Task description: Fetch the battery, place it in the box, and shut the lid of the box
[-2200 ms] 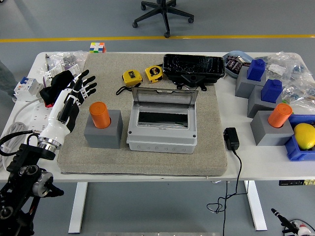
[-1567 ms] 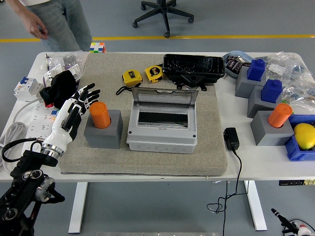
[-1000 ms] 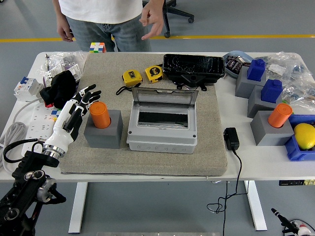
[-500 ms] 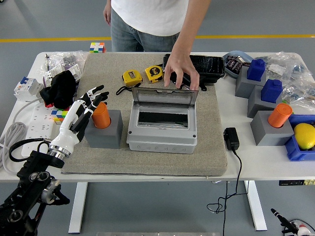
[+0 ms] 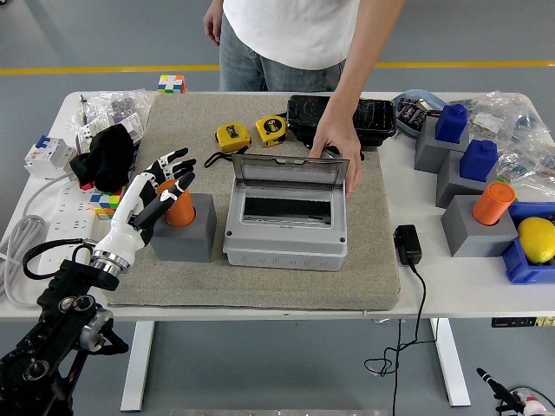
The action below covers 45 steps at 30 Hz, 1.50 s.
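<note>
The battery [image 5: 179,208] stands up out of the grey holder block's open top [image 5: 203,208], so it will come loose when the robot lifts, and the block will stay behind.
An orange cylindrical battery [image 5: 182,211] stands upright in a grey holder block [image 5: 184,238] on the felt mat [image 5: 373,225], left of the grey box [image 5: 286,238]. My left hand [image 5: 169,178] reaches in from the lower left. Its fingers are spread over the battery's top and left side and partly hide it; no closed grasp shows. The box's clear lid [image 5: 290,173] stands raised at the back, and the inside looks empty. A person at the far side rests a hand [image 5: 334,139] on the lid's top right edge. My right hand is at the bottom right corner of the view, below the table edge.
A second orange cylinder [image 5: 492,204] sits in a grey block at the right, near two blue blocks [image 5: 478,159] and a blue bin [image 5: 520,264]. Behind the box lie two yellow tape measures [image 5: 232,135] and a black case [image 5: 341,117]. A black adapter [image 5: 408,244] lies right of the mat.
My left hand has moved right and slightly toward the near edge from beside the holder until its fingers reach over the battery. The person has walked up and laid a hand on the box lid.
</note>
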### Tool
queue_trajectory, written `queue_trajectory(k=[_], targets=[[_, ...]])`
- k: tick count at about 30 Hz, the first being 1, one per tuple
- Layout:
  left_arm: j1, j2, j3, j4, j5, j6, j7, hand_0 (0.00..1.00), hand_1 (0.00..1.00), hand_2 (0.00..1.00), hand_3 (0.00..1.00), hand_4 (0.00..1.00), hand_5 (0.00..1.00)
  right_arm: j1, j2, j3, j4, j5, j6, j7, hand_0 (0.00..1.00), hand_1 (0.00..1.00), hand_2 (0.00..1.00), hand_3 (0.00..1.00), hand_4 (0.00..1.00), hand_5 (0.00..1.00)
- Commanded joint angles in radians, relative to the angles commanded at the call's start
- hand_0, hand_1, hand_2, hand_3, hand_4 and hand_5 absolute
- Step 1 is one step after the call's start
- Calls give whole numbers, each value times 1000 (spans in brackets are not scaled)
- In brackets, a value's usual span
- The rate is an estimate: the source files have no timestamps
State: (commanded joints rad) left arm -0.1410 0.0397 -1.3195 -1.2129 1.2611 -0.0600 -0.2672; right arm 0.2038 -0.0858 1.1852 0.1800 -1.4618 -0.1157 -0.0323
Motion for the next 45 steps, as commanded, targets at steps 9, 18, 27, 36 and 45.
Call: queue_trajectory(k=[9,18,27,36,45], targets=[[-3,-8,18,-10,-15,5,-5,816,858,817,871,998,562,0,0,3,0,-1,0,0,828,766,745,822,998,998],[-5,-11,17,7,-6,18,-10,770,837,759,807,998,556,1,1,3,0,-1,0,0,828,766,745,822,998,998],[-7,-12,24,10,3,37,-15,754,809,723,766,998,557,2,0,2,0,0,0,1,828,766,745,822,998,998],[-8,-11,27,9,15,49,-16,532,585,481,556,998,556,2,-1,2,0,0,0,0,828,766,745,822,998,998],[-6,-11,19,23,29,56,-16,537,585,485,555,998,533,0,-1,-3,0,4,0,0,826,765,745,823,998,998]])
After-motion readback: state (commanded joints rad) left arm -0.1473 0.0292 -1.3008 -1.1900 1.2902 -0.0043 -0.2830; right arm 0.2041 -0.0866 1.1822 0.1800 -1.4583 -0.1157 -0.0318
